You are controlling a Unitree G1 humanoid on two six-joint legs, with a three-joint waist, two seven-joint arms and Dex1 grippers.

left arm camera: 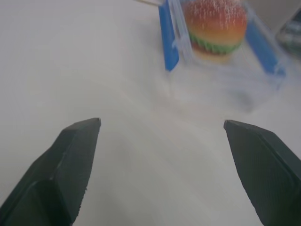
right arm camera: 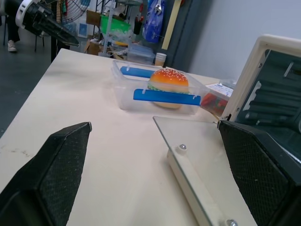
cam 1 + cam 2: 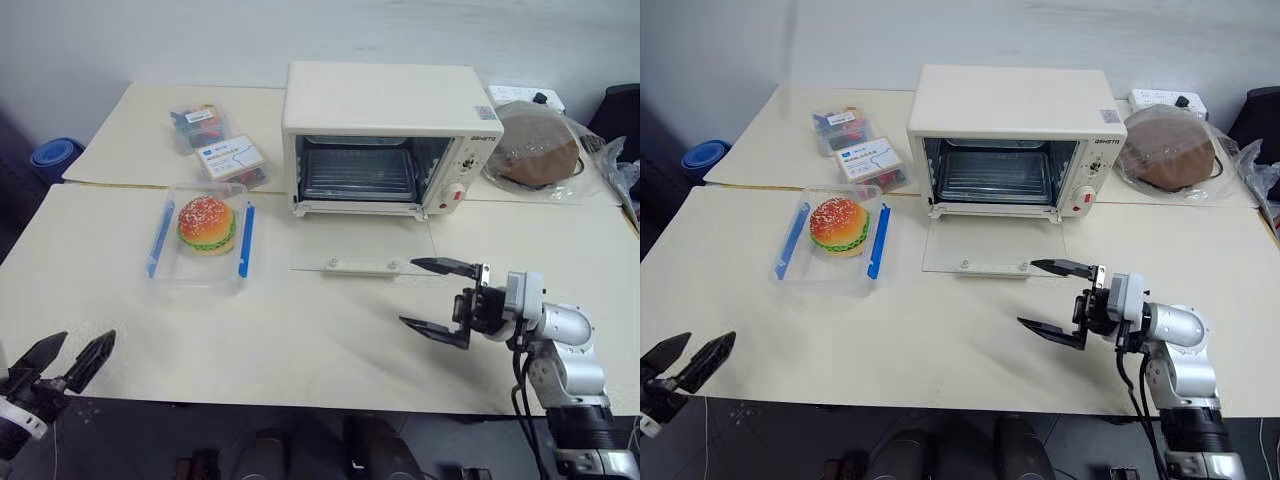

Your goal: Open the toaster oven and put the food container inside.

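The oven's wide opening (image 3: 362,172) is wider than the blue clip is long. So the clear food container should slide all the way inside sideways when I push it.
The cream toaster oven (image 3: 385,135) stands at the back of the table with its glass door (image 3: 362,246) folded flat onto the tabletop and its inside bare. The clear food container (image 3: 201,243), with blue side clips and a toy hamburger (image 3: 207,224) in it, sits on the table left of the oven. My left gripper (image 3: 66,363) hangs open at the table's near left edge, well short of the container (image 1: 221,47). Just right of the door's handle (image 2: 193,186), my right gripper (image 3: 441,298) is open, pointing left, holding nothing.
Two small clear boxes (image 3: 215,142) of colourful bits lie behind the container. A brown object in a plastic bag (image 3: 537,150) and a white power strip (image 3: 525,96) sit right of the oven. A blue bin (image 3: 56,156) stands off the table's left edge.
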